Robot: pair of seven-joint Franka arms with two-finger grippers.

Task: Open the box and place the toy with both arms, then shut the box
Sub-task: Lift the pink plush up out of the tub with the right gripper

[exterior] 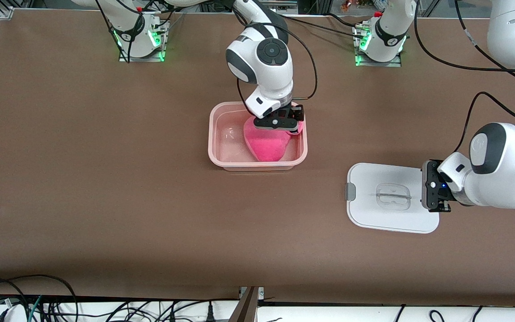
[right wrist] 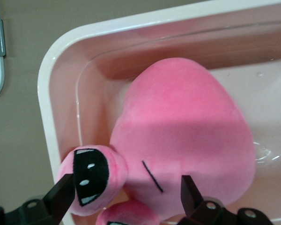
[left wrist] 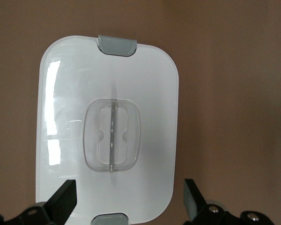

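Observation:
My right gripper should keep going: the toy's eye stalk [right wrist: 94,177] by the box rim fits my open fingers, so I approach that stalk [right wrist: 103,171] until it's between both fingers.
The pale-pink box [exterior: 215,145] stands without its lid in the middle of the table. The hot-pink toy [exterior: 267,144] lies inside it, at the end toward the left arm. My right gripper [exterior: 280,125] hangs open just over the toy, and in the right wrist view its fingers [right wrist: 191,191] stand apart on either side of the toy's [right wrist: 187,126] eye stalks, gripping nothing. The white lid [exterior: 389,197] lies flat on the table, nearer the front camera than the box, toward the left arm's end. My left gripper [exterior: 434,193] hovers open over the lid's [left wrist: 107,84] clip end.
Both arm bases stand along the table's farthest edge. Cables run along the edge nearest the front camera. Bare brown tabletop [exterior: 105,179] stretches toward the right arm's end.

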